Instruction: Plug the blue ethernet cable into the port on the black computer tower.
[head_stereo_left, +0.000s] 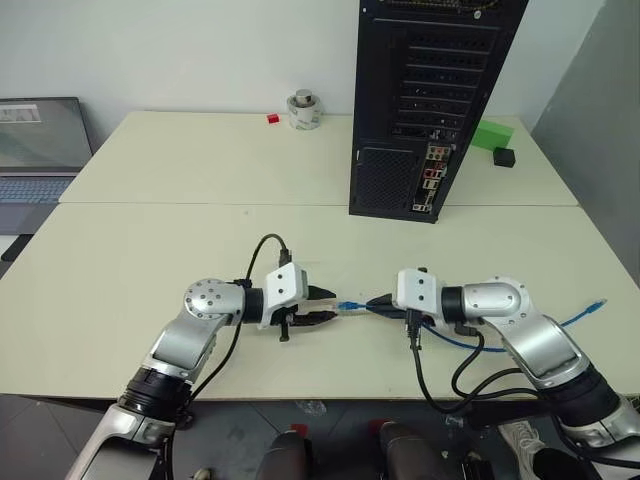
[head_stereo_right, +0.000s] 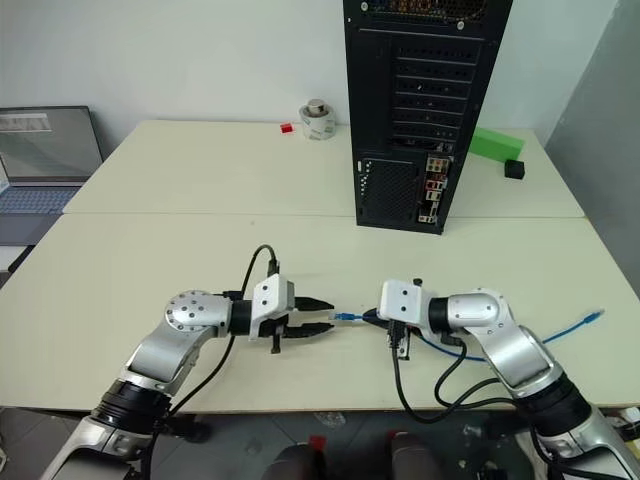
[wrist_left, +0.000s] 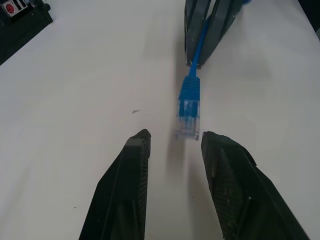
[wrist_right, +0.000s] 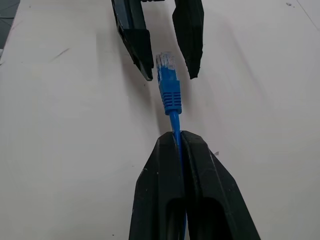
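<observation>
The thin cord (wrist_right: 174, 122) behind the blue boot is in my right gripper, so my left gripper should hold the clear plug (wrist_left: 188, 119) while my right gripper takes the boot.
The blue ethernet cable (head_stereo_left: 470, 345) lies on the white table (head_stereo_left: 150, 260) near its front edge. My right gripper (wrist_right: 178, 136) is shut on the cord just behind the clear plug (wrist_right: 167, 82) and holds the plug level, pointing at my left gripper (head_stereo_left: 328, 306). The left gripper is open, and the plug's tip (wrist_left: 189, 122) sits just at the gap between its fingertips without touching them. The cable's other plug (head_stereo_left: 597, 303) rests at the table's right edge. The black computer tower (head_stereo_left: 430, 100) stands at the back, its rear face with the coloured jacks (head_stereo_left: 432, 180) turned towards me.
A grey laptop (head_stereo_left: 40, 150) sits at the far left. A tape roll (head_stereo_left: 304, 110) and a small red block (head_stereo_left: 272, 118) lie at the back. A green block (head_stereo_left: 490, 135) and a black cube (head_stereo_left: 504, 157) lie right of the tower. Black arm cables (head_stereo_left: 440, 380) hang over the front edge.
</observation>
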